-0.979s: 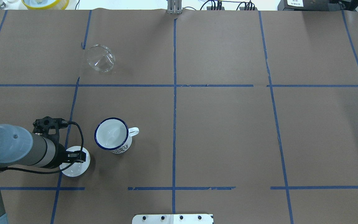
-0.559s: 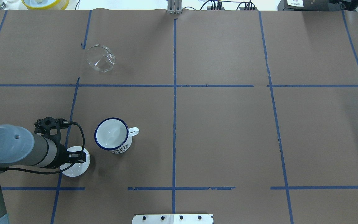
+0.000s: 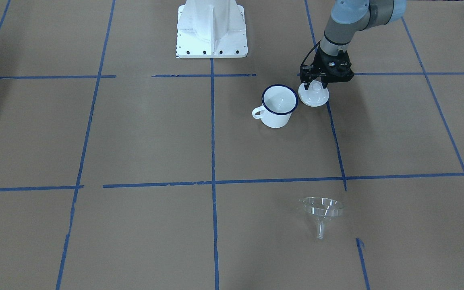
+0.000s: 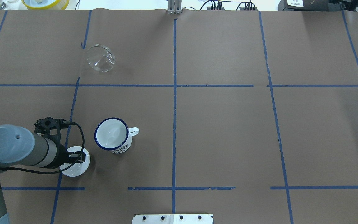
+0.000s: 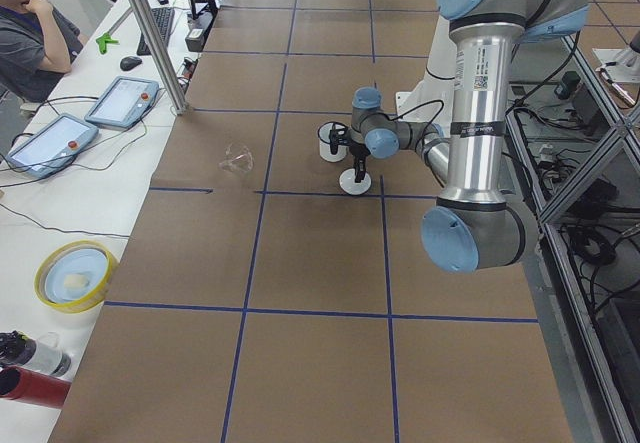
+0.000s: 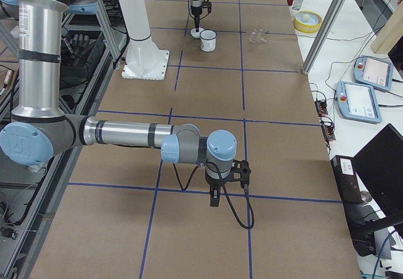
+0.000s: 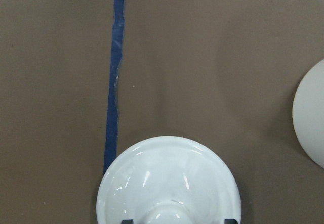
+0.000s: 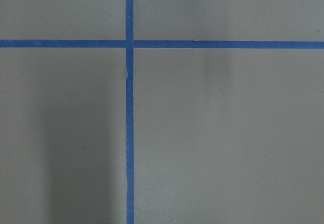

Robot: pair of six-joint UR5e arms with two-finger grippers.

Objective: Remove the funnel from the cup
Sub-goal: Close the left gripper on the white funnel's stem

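Note:
The white knobbed lid [image 3: 314, 97] looks about as wide as the dark blue rim [image 3: 280, 114], so I expect it to rest on top of the rim when the robot lowers it onto the cup.
The clear funnel [image 4: 100, 58] lies on its side on the brown paper, far from the cup and apart from it; it also shows in the front view [image 3: 322, 209]. The white cup [image 4: 112, 134] with a dark blue rim stands upright and empty, handle towards the table's middle [image 3: 279, 104]. My left gripper [image 4: 77, 157] hangs over a white knobbed lid [image 4: 73, 169] beside the cup. In the left wrist view its jaws stand open on either side of the lid's knob [image 7: 169, 216]. My right gripper [image 6: 214, 200] shows only in the exterior right view; I cannot tell its state.
Blue tape lines [image 4: 174, 93] grid the table. A yellow bowl [image 4: 45, 3] sits past the far left edge. The robot's white base plate [image 3: 212, 28] is at the near edge. The right wrist view shows only paper and tape [image 8: 129, 44].
My left arm has shifted very slightly above the lid. The lid, cup and funnel have not moved.

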